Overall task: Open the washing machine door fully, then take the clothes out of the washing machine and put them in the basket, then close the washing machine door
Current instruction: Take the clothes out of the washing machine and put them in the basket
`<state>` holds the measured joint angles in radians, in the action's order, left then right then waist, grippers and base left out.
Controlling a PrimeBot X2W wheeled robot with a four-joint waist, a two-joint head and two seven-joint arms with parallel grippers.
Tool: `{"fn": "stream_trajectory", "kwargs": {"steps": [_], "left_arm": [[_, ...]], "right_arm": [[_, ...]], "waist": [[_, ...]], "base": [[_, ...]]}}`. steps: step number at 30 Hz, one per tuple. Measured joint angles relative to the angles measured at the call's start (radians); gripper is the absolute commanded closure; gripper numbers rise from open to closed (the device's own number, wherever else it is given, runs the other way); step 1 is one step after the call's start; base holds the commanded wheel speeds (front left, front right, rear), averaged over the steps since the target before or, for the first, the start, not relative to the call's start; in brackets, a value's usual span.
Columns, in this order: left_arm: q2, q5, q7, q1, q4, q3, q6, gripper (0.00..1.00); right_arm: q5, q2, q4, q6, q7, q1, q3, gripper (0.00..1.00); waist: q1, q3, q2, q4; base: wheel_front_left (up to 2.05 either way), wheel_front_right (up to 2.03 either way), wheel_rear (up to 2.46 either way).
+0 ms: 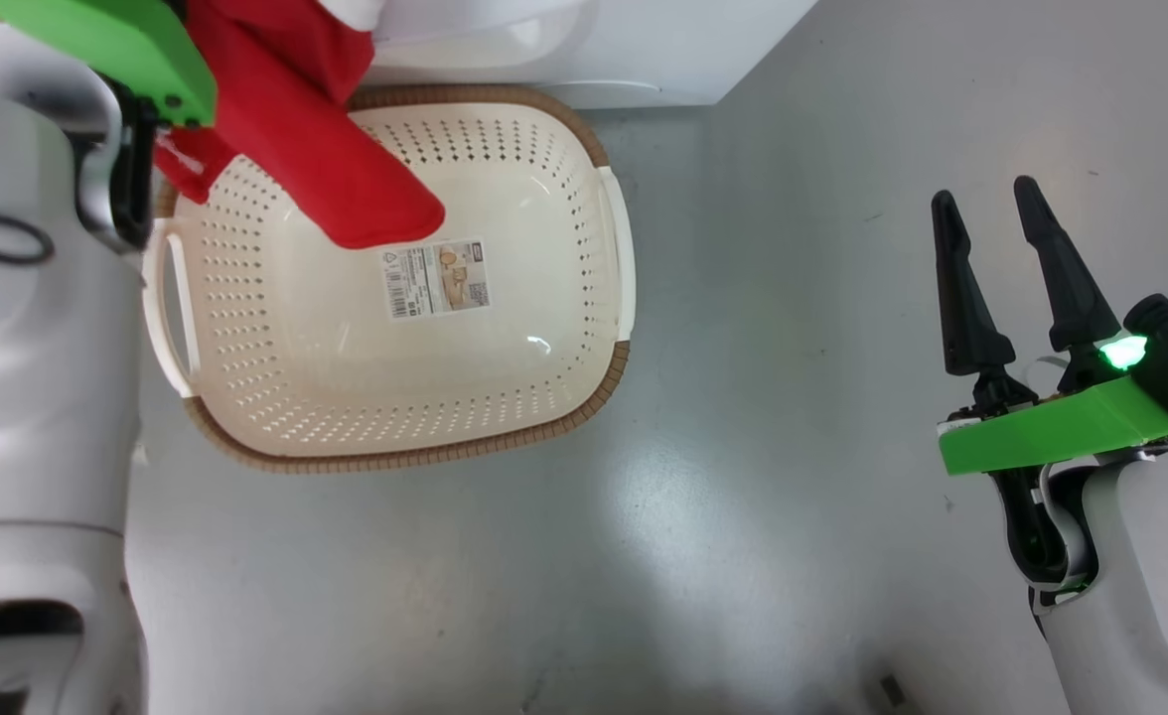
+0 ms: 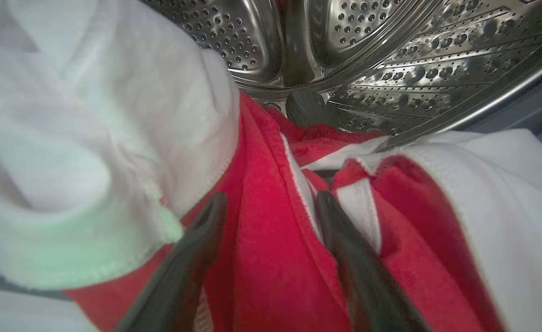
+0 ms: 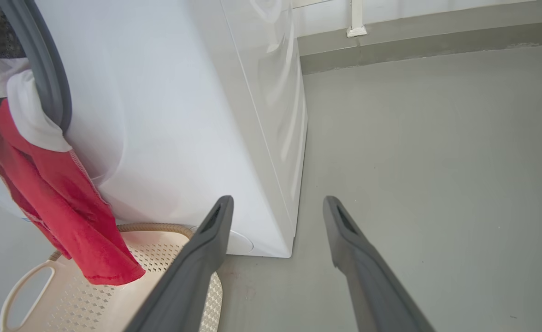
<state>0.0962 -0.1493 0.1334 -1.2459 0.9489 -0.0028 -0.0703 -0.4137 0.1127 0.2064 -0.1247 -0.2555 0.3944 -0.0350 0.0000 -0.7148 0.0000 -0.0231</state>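
A red piece edged in white (image 2: 335, 137) is deeper behind the red fold (image 2: 277, 232). The clothes will leave that piece behind in the drum when I pull.
The clothes (image 2: 262, 258), red fabric with white panels, spill out of the washing machine (image 3: 169, 115) past its grey rubber ring (image 3: 50, 78). My left gripper (image 2: 272, 198) is open at the drum's mouth, its fingers straddling a red fold, with the perforated steel drum (image 2: 391, 69) behind. One red sleeve (image 1: 326, 169) hangs down over the cream basket (image 1: 604, 397) on the floor, its end just above the basket's bottom. My right gripper (image 1: 986, 194) is open and holds nothing, well to the right of the basket. The washing machine door is out of view.
The basket (image 3: 68, 299) stands close against the machine's front lower edge (image 1: 594, 50). My pale left forearm (image 1: 38, 328) fills the left side of the head view. Bare grey floor (image 1: 743, 497) lies between the basket and the right gripper (image 3: 278, 200).
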Motion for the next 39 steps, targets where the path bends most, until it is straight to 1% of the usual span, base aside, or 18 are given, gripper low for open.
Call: {"fn": "stream_trajectory", "kwargs": {"steps": [7,10,11,14,20,23,26,30,35,39], "left_arm": [[0.013,0.004,-0.017,-0.091,0.144,-0.014,0.001,0.00],[0.017,0.005,-0.011,-0.114,0.184,-0.020,0.001,0.87],[0.017,0.005,-0.007,-0.119,0.197,-0.022,0.001,1.00],[0.018,0.006,0.010,-0.128,0.230,-0.029,0.000,1.00],[0.017,-0.003,0.076,-0.131,0.262,-0.031,-0.001,1.00],[0.016,-0.004,0.107,-0.124,0.249,-0.030,-0.001,1.00],[0.011,-0.013,0.116,-0.088,0.197,-0.027,-0.002,1.00],[-0.003,-0.021,0.119,0.016,0.001,-0.013,-0.002,1.00],[-0.032,-0.021,0.121,0.186,-0.268,0.009,-0.002,1.00],[-0.053,-0.020,0.121,0.311,-0.446,0.011,-0.008,1.00]], "right_arm": [[0.000,-0.004,0.000,0.000,0.000,0.002,-0.006,0.00],[0.000,-0.006,0.001,0.000,0.000,0.004,-0.007,0.00],[0.000,-0.007,0.001,0.000,0.000,0.006,-0.007,0.00],[0.000,-0.009,0.002,0.000,0.000,0.006,-0.007,0.00],[0.000,-0.009,0.002,0.000,0.000,0.006,-0.005,0.00],[0.000,-0.009,0.002,0.000,0.000,0.005,-0.002,0.00],[0.000,-0.009,0.002,0.000,0.000,0.003,0.003,0.00],[0.000,-0.008,0.002,0.000,0.000,-0.005,0.008,0.00],[0.000,-0.005,0.001,0.000,0.000,-0.010,0.012,0.00],[0.000,-0.003,0.001,0.000,0.000,-0.027,0.015,0.00]], "waist": [[0.0000,-0.007,0.0000,-0.013],[0.0001,-0.006,0.0000,-0.016],[0.0000,-0.005,0.0000,-0.017],[0.0001,-0.001,0.0000,-0.018],[0.0001,0.010,0.0000,-0.012],[0.0000,0.018,0.0000,-0.007],[0.0000,0.028,0.0000,0.001],[0.0000,0.040,0.0000,0.013],[0.0000,0.056,0.0000,0.028],[0.0001,0.063,0.0000,0.041]], "base": [[0.00,0.00,0.00],[0.00,0.00,0.00],[0.00,0.00,0.00],[0.00,0.00,0.00],[0.00,0.00,0.00],[0.00,0.00,0.00],[0.00,0.00,0.00],[0.00,0.00,0.00],[0.00,0.00,0.00],[0.00,0.00,0.00]]}}
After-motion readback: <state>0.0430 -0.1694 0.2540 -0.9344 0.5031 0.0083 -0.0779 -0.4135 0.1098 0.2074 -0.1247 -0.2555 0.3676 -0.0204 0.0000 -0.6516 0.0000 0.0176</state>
